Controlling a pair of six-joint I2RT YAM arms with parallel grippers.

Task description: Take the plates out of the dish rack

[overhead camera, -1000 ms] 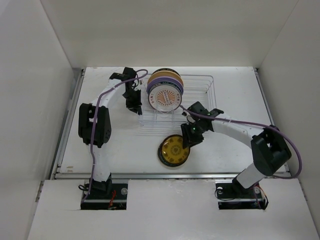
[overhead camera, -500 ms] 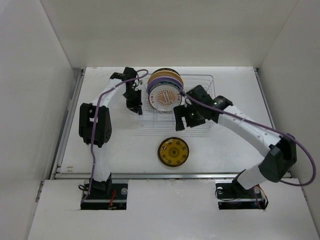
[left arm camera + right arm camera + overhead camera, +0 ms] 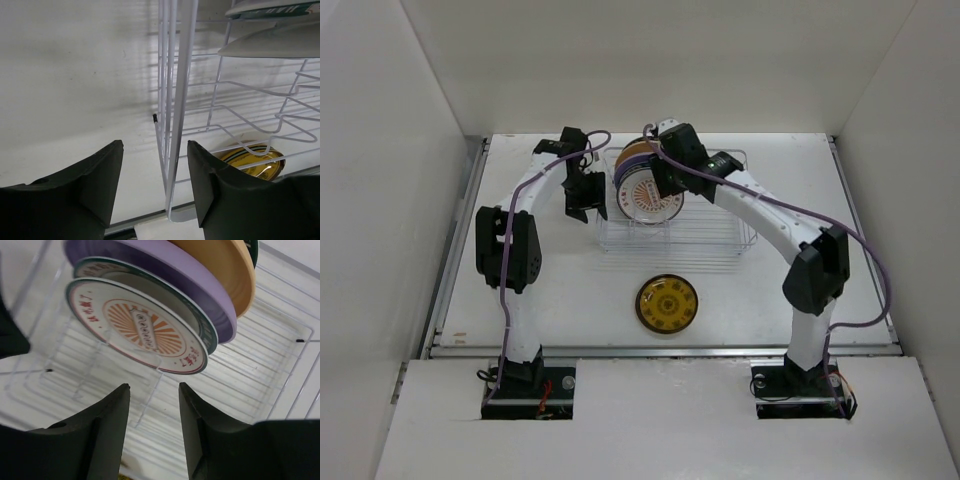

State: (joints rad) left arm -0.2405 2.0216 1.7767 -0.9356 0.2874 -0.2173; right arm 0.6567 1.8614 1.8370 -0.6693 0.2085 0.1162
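The rack's end wire (image 3: pixel 176 142) stands loose between my left gripper's open fingers. I should close them tight on that wire before my right gripper lifts the sunburst plate (image 3: pixel 645 202) out.
The white wire dish rack (image 3: pixel 705 225) stands at the table's back middle. At its left end several plates stand on edge: the white one with the orange sunburst (image 3: pixel 648 197) in front, then the teal-rimmed one (image 3: pixel 207 335), the lilac one (image 3: pixel 165 275) and the tan one (image 3: pixel 225 265). The dark brown plate with the yellow pattern (image 3: pixel 666 303) lies flat on the table in front of the rack. My left gripper (image 3: pixel 590 208) is open, its fingers either side of the rack's left end wire (image 3: pixel 172 100). My right gripper (image 3: pixel 665 183) is open and empty, just above the sunburst plate (image 3: pixel 137 332).
White walls enclose the table on the left, back and right. The rack's right part (image 3: pixel 720 190) holds no plates. The table's near edge (image 3: pixel 660 350) runs just behind the arm bases. The brown plate also shows through the wires in the left wrist view (image 3: pixel 255 155).
My right gripper let go of the brown plate on the table and swung up and back to above the plates in the rack. The left arm shifted only slightly.
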